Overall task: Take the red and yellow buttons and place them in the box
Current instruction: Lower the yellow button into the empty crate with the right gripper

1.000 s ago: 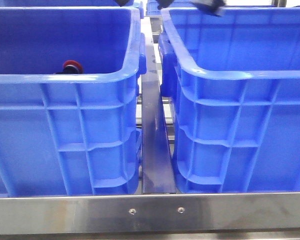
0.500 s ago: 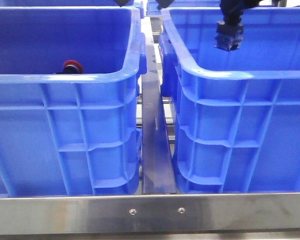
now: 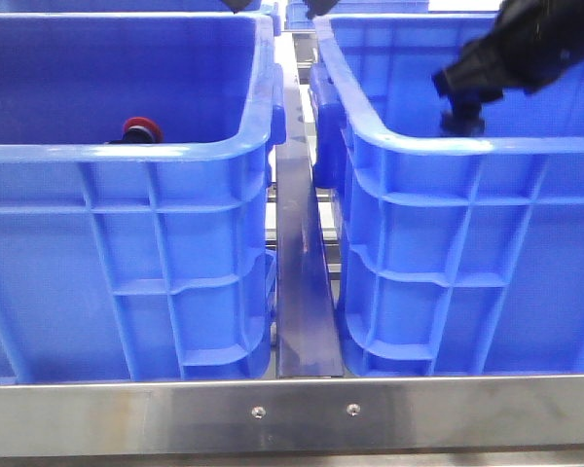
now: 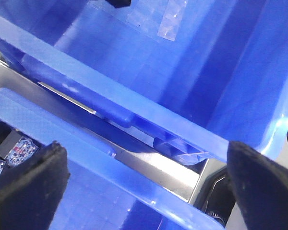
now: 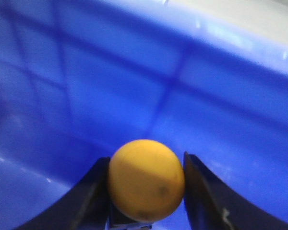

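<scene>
The red button [image 3: 141, 128] is on the other side of the rail [image 3: 304, 219] from my right gripper's box, so my left gripper should pick up the button and pass it to my right gripper.
Two identical blue boxes stand side by side in the front view, the left box [image 3: 127, 282] and the right box [image 3: 477, 282]. The red button [image 3: 142, 127] lies inside the left box, just showing over its near rim. My right gripper [image 3: 461, 121] reaches down inside the right box. In the right wrist view that gripper [image 5: 145, 159] is shut on the yellow button [image 5: 146, 184], one finger touching each side of its cap. My left gripper [image 4: 146, 187] is open and holds nothing, high over the gap between the boxes.
A steel rail [image 3: 302, 282] runs between the two boxes, and a steel ledge [image 3: 292, 413] crosses in front of them. Thick rolled rims [image 3: 419, 144] border each box. Further blue crates show at the back edge.
My right arm has come down from the top edge of the front view into the right box, to just behind its near rim. The red button and the left gripper have not moved.
</scene>
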Controlling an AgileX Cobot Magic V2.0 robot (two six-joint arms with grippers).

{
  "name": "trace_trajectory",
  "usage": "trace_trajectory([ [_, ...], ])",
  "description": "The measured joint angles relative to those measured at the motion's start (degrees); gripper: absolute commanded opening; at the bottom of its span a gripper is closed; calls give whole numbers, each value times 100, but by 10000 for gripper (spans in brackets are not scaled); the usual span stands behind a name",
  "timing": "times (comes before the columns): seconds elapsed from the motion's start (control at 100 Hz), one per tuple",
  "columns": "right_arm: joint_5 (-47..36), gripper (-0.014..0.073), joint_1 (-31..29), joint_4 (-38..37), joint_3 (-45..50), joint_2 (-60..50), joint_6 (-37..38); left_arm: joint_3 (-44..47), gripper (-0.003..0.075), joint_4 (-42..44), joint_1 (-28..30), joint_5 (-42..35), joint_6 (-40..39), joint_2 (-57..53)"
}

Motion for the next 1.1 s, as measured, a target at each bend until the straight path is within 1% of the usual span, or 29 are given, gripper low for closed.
trace_trajectory([
  [0.16, -139, 110, -121, 0, 0, 234, -11, 0, 620, 0, 0, 0, 0, 0],
  [0.4, -762, 110, -159, 0, 0, 539, -11, 0, 620, 0, 0, 0, 0, 0],
  [0.51, -797, 120, -159, 0, -10, 551, -11, 0, 620, 0, 0, 0, 0, 0],
  [0.55, -797, 150, -159, 0, -10, 551, -11, 0, 620, 0, 0, 0, 0, 0],
  [0.6, -787, 219, -159, 0, -10, 551, -11, 0, 620, 0, 0, 0, 0, 0],
  [0.73, -723, 494, -159, 0, -10, 551, -11, 0, 620, 0, 0, 0, 0, 0],
  [0.74, -711, 494, -159, 0, -10, 551, -11, 0, 620, 0, 0, 0, 0, 0],
  [0.76, -673, 533, -159, 0, -10, 551, -11, 0, 620, 0, 0, 0, 0, 0],
  [0.79, -606, 563, -159, 0, -10, 551, -11, 0, 620, 0, 0, 0, 0, 0],
  [0.86, -444, 596, -159, 0, -10, 551, -11, 0, 620, 0, 0, 0, 0, 0],
  [1.0, -159, 594, -159, 0, -10, 494, -11, 0, 620, 0, 0, 0, 0, 0],
  [1.1, 23, 594, -169, 0, -10, 264, -11, 0, 620, 0, 0, -35, 0, 0],
])
